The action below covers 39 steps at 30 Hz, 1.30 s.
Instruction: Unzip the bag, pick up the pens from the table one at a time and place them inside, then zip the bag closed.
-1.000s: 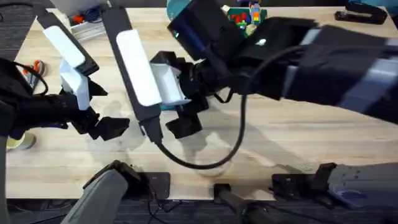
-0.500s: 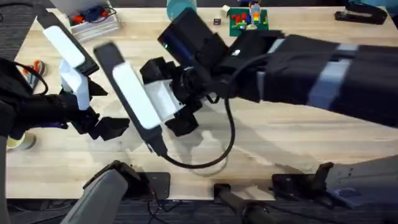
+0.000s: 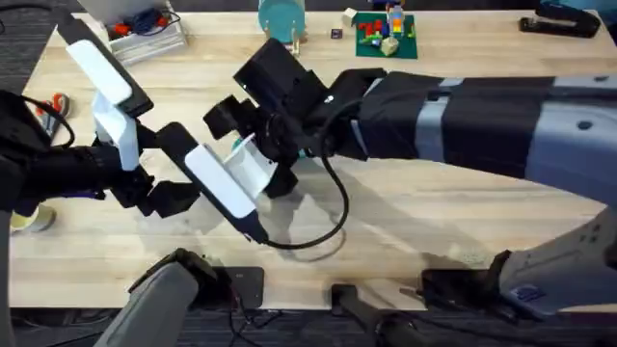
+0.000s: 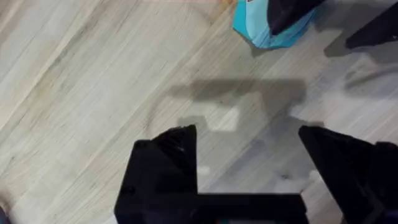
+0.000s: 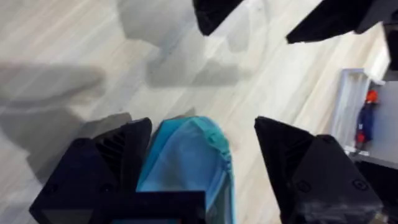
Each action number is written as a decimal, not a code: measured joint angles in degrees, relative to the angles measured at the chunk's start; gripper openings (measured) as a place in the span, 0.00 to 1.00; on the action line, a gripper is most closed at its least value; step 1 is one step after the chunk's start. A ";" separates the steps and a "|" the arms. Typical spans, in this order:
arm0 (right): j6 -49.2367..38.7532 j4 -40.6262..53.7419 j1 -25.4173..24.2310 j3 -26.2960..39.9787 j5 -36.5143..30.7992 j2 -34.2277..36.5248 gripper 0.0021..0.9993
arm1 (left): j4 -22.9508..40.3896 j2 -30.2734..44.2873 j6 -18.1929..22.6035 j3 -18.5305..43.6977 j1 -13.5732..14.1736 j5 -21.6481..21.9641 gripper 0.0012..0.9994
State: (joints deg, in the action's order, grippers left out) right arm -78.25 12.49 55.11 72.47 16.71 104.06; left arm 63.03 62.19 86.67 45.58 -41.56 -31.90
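Observation:
I see creased sides (image 4: 257,23) on the light blue bag's end (image 4: 283,41), so I expect the bag to squeeze narrow and pull straight when I hold it and tug the zip.
The light blue bag (image 5: 189,165) lies on the table (image 3: 415,207), mostly covered by my right arm in the overhead view, where a sliver of the bag (image 3: 237,145) shows. My right gripper (image 5: 202,127) is open, its black fingers standing either side of the bag's end with a gap on one side. The bag's end (image 4: 264,31) also shows in the left wrist view, with a dark finger of the right gripper over it. My left gripper (image 4: 249,158) is open above bare wood, a little to the left of the bag, and appears in the overhead view as well (image 3: 169,198). The pens are hidden.
Along the far edge stand a round teal object on a wooden stand (image 3: 280,19), coloured bricks on a green plate (image 3: 384,29), a clear tray (image 3: 145,34) and a black stapler (image 3: 559,19). Orange-handled scissors (image 3: 53,104) lie at the left edge.
My right arm has swung left and dropped lower, bringing its gripper down around the bag's end. The left arm has stayed where it was.

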 joint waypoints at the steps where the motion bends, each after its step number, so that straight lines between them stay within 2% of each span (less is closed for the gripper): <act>1: -0.14 -0.58 0.00 0.00 -0.17 0.11 1.00 | 0.02 0.00 0.00 0.00 0.00 0.00 0.99; 13: 0.68 -6.57 0.00 0.00 -4.76 3.12 0.99 | 0.02 0.00 0.00 0.00 0.00 0.00 0.99; 15: 0.07 -6.71 0.00 0.00 -5.64 3.17 0.95 | 0.00 0.00 0.00 0.00 0.00 0.00 0.99; 21: -1.16 -8.33 0.00 0.00 -7.13 3.69 0.72 | 0.01 0.00 0.02 0.00 0.00 -0.01 0.99; 22: -1.32 -9.00 0.02 0.00 -7.41 3.71 0.60 | 0.00 0.00 0.02 0.00 0.00 -0.01 0.99; 27: -1.56 -8.98 0.08 0.00 -7.73 3.71 0.42 | 0.02 0.00 0.13 0.00 0.00 -0.02 0.99; 31: -1.55 -8.91 0.13 0.00 -8.27 3.71 0.20 | 0.00 0.00 0.15 0.00 0.00 -0.02 0.99; 34: -1.59 -8.87 0.20 0.00 -8.90 3.71 0.17 | 0.00 0.00 0.15 0.00 0.00 0.00 0.99; 37: -1.70 -8.74 0.24 0.00 -9.41 3.71 0.04 | 0.00 0.00 0.17 0.00 0.00 -0.02 0.99; 39: -1.72 -8.68 0.24 0.00 -9.48 3.71 0.04 | 0.00 0.00 0.17 0.00 0.00 -0.01 0.99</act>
State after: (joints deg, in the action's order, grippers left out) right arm -79.96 3.81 55.35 72.47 7.22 107.77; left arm 63.02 62.19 86.85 45.58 -41.56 -31.91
